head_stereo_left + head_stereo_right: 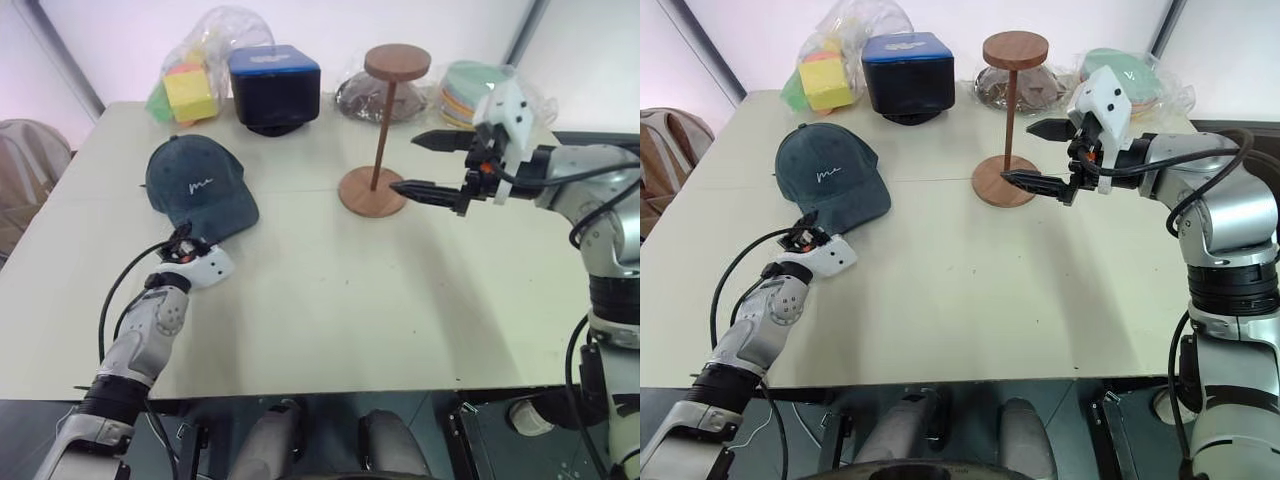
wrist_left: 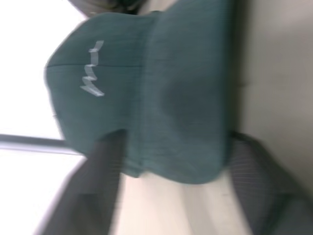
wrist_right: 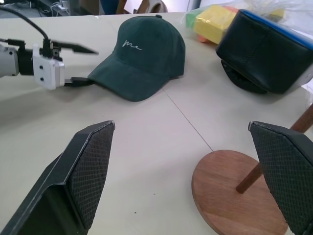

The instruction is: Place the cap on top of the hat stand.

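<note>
The cap's top (image 1: 188, 170) stays round and full on its own, so the cap will hold its open dome shape when I pick it up by the cap's brim (image 1: 222, 218).
The dark teal cap (image 1: 195, 185) lies on the table at the left, brim toward me, white script on its front. My left gripper (image 1: 180, 240) is level at the brim's near edge and open, with one finger above the brim and one below it (image 3: 90, 64). In the left wrist view the cap (image 2: 146, 98) sits between the two blurred fingers (image 2: 105, 166). The wooden hat stand (image 1: 383, 130) is upright at centre right with its top disc bare. My right gripper (image 1: 405, 163) hovers open just right of the stand, above the table, holding nothing.
Along the table's far edge stand a dark blue box (image 1: 275, 85), a plastic bag of yellow and green blocks (image 1: 190, 90), a bag with a dark item (image 1: 360, 98) and bagged coloured plates (image 1: 465, 95). A chair (image 1: 25, 170) is left of the table (image 1: 330, 320).
</note>
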